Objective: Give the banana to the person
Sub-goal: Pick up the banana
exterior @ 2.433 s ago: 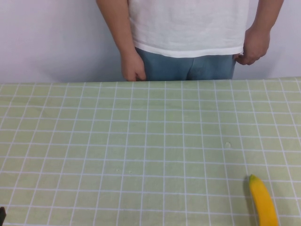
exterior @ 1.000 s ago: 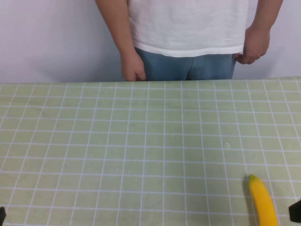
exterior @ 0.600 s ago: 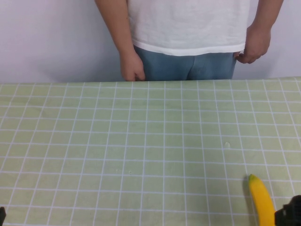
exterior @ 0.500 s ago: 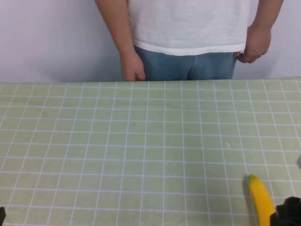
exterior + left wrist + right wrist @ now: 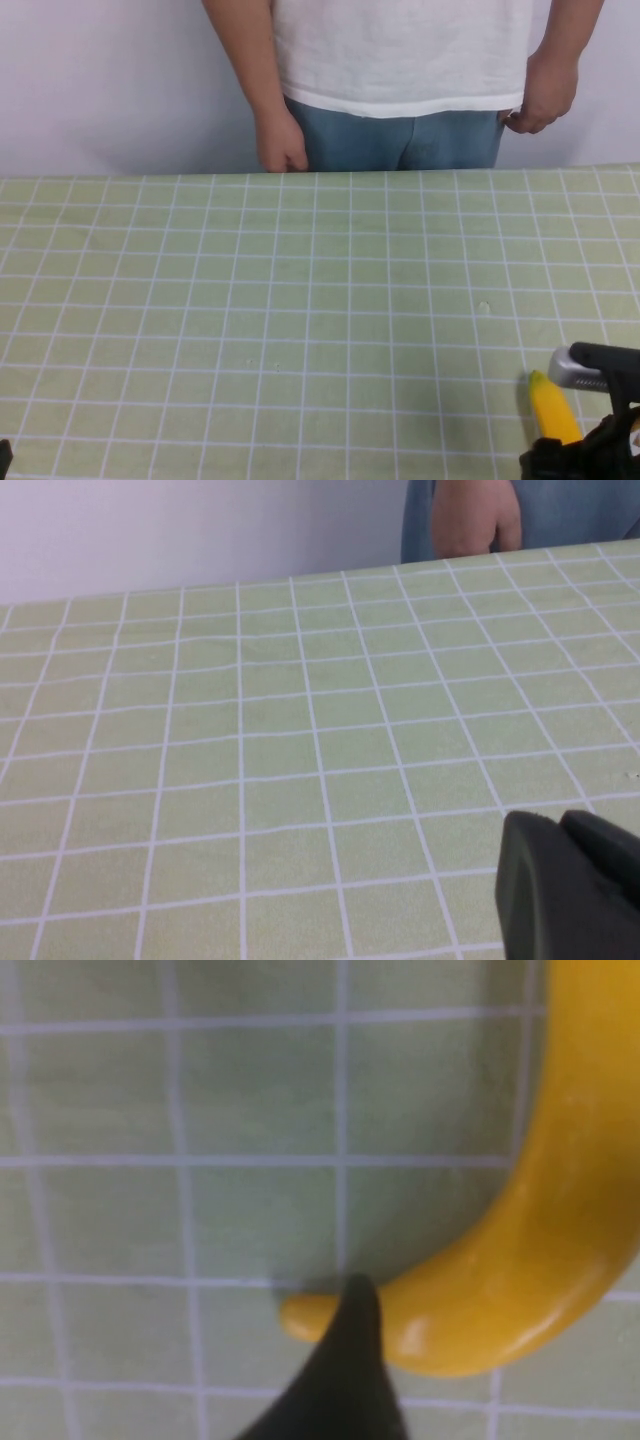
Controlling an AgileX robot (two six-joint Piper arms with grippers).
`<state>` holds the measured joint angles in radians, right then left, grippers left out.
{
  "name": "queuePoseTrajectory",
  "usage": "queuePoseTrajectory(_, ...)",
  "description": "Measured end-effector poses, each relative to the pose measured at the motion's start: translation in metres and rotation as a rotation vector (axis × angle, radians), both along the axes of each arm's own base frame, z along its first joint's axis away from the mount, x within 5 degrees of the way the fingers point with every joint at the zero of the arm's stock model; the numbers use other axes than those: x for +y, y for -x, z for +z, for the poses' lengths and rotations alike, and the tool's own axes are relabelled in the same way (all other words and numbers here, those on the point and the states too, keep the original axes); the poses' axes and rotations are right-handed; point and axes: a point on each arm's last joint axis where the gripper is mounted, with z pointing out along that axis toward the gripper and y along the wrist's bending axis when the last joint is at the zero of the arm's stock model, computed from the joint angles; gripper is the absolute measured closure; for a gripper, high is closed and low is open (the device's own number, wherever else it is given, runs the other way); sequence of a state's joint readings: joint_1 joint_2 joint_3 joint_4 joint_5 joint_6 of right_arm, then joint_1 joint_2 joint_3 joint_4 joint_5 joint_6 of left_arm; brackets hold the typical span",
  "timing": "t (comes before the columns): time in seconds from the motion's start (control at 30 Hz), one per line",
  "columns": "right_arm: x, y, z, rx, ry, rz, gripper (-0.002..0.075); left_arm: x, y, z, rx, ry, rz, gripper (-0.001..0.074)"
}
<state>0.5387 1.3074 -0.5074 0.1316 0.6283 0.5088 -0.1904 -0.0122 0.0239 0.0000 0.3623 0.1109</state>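
My right gripper is open with the yellow banana (image 5: 549,398) alone below its gap. I should keep going down to the banana until the fingers are on both sides of its body (image 5: 564,428), then close them.
The yellow banana (image 5: 552,410) lies on the green checked tablecloth at the near right, its pointed tip toward the person (image 5: 400,50). The person stands behind the far table edge in a white T-shirt and jeans, both hands hanging at the sides. My right gripper (image 5: 580,420) is low over the banana, open, with black parts on either side of it. In the right wrist view one black fingertip (image 5: 352,1360) sits at the banana's (image 5: 530,1260) tip end; the other finger is out of view. My left gripper (image 5: 570,890) is shut and empty at the near left corner (image 5: 3,458).
The green tablecloth with white grid lines (image 5: 300,300) covers the whole table. A small speck (image 5: 485,307) lies right of the middle. The far table edge runs in front of the person's hips. The person's hand (image 5: 475,520) shows in the left wrist view.
My right gripper has come in from the lower right and now stands over the banana. The banana, the person and the left arm have not moved.
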Motion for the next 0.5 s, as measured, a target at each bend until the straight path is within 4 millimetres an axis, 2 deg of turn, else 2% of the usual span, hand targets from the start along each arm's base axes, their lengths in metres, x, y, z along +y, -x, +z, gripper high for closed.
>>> queuePoseTrajectory(0.2,0.001,-0.006,-0.011,0.008,0.029,0.007,0.0113,0.000,0.000,0.000,0.000,0.000,0.000,0.0734)
queuePoseTrajectory(0.43,0.004,-0.012,-0.033,0.063,0.077,0.009,0.0111,0.000,0.000,0.000,0.000,0.000,0.000,0.0734)
queuePoseTrajectory(0.5,0.004,-0.013,-0.041,0.096,0.098,0.011,0.0140,0.000,0.000,0.000,0.001,0.006,0.000,0.0734)
